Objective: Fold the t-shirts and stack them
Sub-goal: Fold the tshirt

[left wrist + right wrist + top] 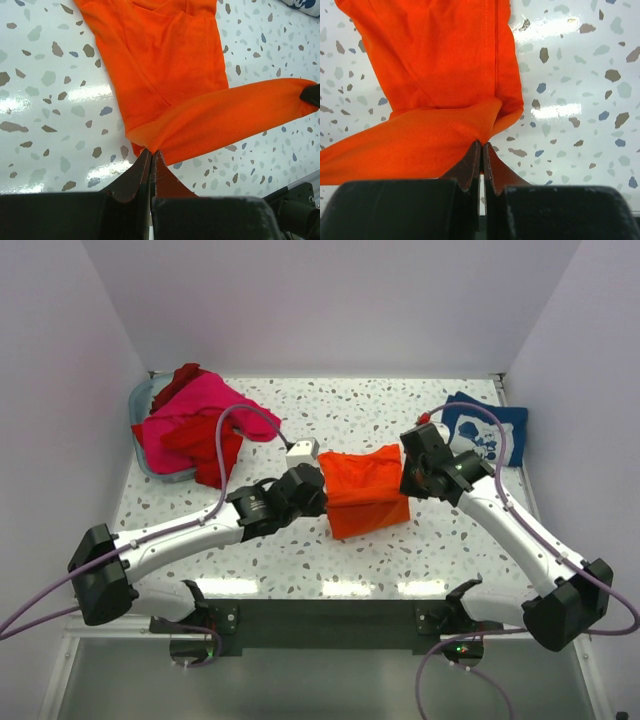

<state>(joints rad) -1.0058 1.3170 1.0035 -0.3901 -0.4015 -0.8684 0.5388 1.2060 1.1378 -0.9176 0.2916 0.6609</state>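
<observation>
The lifted edge (365, 496) is tight across the width of the orange t-shirt, so my right gripper should keep moving toward the t-shirt's far end (386, 453) and let go of the edge there.
The bright orange t-shirt (362, 490) lies partly folded at the table's middle. My left gripper (318, 490) is shut on its left edge, and my right gripper (408, 478) is shut on its right edge. In the left wrist view the pinched cloth (220, 120) stretches taut from my gripper (151, 152) toward the right. In the right wrist view my gripper (482, 145) pinches a fold of the orange shirt (435, 70). A hot pink shirt (195, 410) and red shirts (210, 450) lie heaped at the back left. The navy blue shirt (485, 430) with white print lies folded at the back right.
A grey-blue bin (143, 405) holds the pink and red heap at the back left corner. A small white camera (302, 451) sits on my left gripper. White walls close in the table on three sides.
</observation>
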